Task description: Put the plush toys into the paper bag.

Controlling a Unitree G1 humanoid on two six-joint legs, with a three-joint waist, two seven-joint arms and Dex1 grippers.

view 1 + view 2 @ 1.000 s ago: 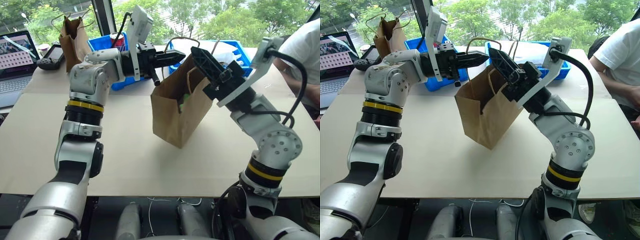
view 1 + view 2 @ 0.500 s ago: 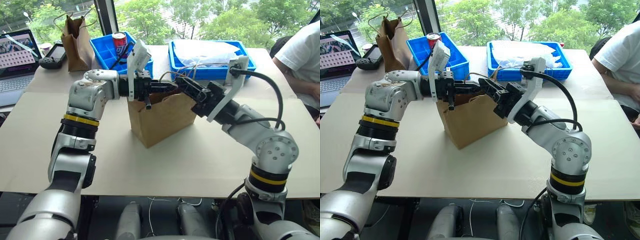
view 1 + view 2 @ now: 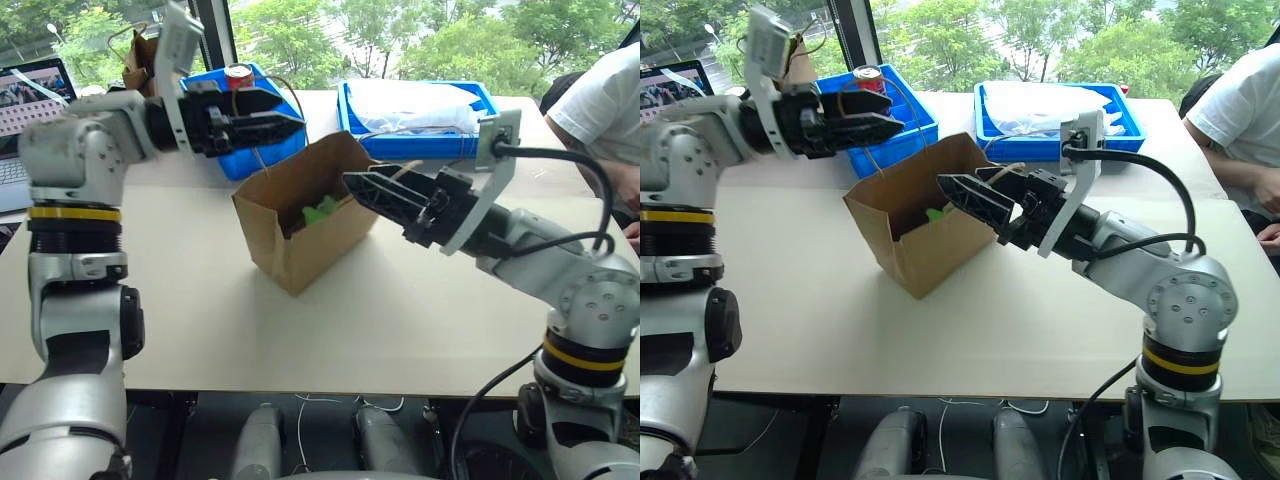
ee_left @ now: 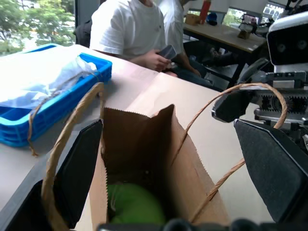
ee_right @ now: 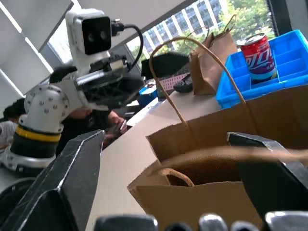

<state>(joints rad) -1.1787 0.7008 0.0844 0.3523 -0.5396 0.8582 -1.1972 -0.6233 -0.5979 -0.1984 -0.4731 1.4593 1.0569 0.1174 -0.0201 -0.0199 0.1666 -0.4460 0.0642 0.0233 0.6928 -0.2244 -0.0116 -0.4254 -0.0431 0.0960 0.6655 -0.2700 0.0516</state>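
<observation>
My left gripper should move back clear, pinch the bag's narrow side (image 3: 264, 236) and straighten the bag, because the paper bag (image 3: 325, 232) stands crooked with one of its twine handles around my left gripper's fingers.
The light-brown paper bag (image 3: 300, 235) stands open on the table between my arms. A light-green plush toy (image 3: 320, 210) lies inside it and also shows in the left wrist view as the green toy (image 4: 134, 204) at the bag's bottom. My left gripper (image 3: 285, 115) is open, just above and left of the bag's mouth, with a twine handle (image 4: 62, 144) looping past one finger. My right gripper (image 3: 365, 185) is open at the bag's right rim, its fingers (image 5: 72, 183) spread on either side of the bag's edge.
Two blue bins (image 3: 420, 147) stand at the back; the left one holds a red can (image 3: 238, 75). A darker paper bag (image 3: 140, 60) and a laptop (image 3: 20, 95) are at the far left. A person in a white shirt (image 3: 600, 100) sits at the right.
The bag hung tilted in both shut grippers, then came down onto the table. Both grippers have opened and let go; the left arm has swung out to the left.
</observation>
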